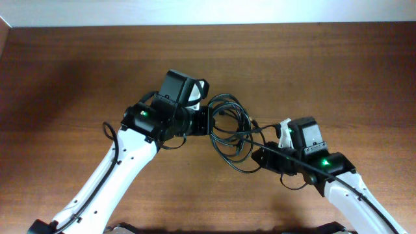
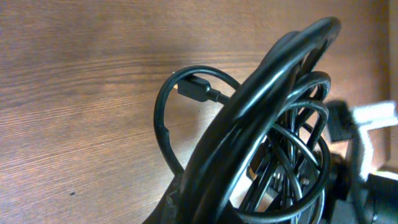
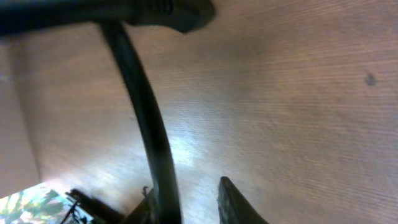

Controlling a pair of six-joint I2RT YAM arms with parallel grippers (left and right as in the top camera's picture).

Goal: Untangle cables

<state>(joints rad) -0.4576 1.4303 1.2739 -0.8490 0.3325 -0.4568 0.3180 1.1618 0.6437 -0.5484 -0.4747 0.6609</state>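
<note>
I should set the coil down, open and reach inside the coil [image 1: 236,144] near the plugs: my left gripper holds a thick bundle of cables [image 2: 249,118] at the coil's edge.
The cables [image 1: 231,134] are thin black cords held up in a tangled coil above the wooden table between my two arms. My left gripper [image 1: 208,121] is at the coil's left edge and shut on several strands. In the left wrist view the bundle [image 2: 267,124] fills much of the frame and runs through the jaws [image 2: 249,211], with one small plug [image 2: 193,89] hanging above the table. My right gripper [image 1: 257,155] is at the coil's lower right. In the right wrist view its jaws [image 3: 189,208] are apart, with one cable [image 3: 146,118] running between them against the left finger.
The brown wooden table [image 1: 78,71] stretches all round the coil. A white part of the left arm's wrist [image 1: 197,92] sits just behind the coil. Thicker black arm wires loop beside each arm [image 1: 109,132].
</note>
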